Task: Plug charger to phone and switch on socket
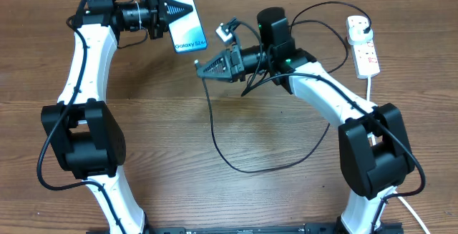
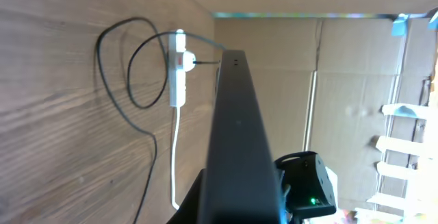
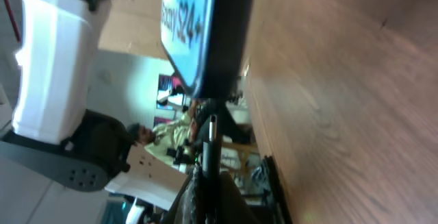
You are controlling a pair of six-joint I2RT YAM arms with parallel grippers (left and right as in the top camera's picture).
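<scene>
My left gripper should move the phone outward, away from the charger's tip, and line it up before plugging, because the charger's tip [image 1: 197, 63] is pointing off the middle of the phone's near end [image 1: 187, 30].
My left gripper [image 1: 167, 9] is shut on the phone [image 1: 184, 21], holding it above the table at the back left with its light screen up. In the left wrist view the phone [image 2: 236, 135] shows edge-on as a dark slab. My right gripper [image 1: 203, 66] is shut on the charger near its connector tip [image 1: 197, 63], just below the phone's near end. In the right wrist view the tip [image 3: 212, 129] points at the phone's edge [image 3: 195, 32] with a small gap between them. The black cable [image 1: 212, 123] loops across the table towards the socket [image 1: 363, 44].
The socket's thick white cord [image 1: 369, 87] runs down the right side behind my right arm. In the left wrist view the socket [image 2: 177, 70] lies far off with cable loops [image 2: 109, 80] beside it. Cardboard panels stand beyond the table's far edge.
</scene>
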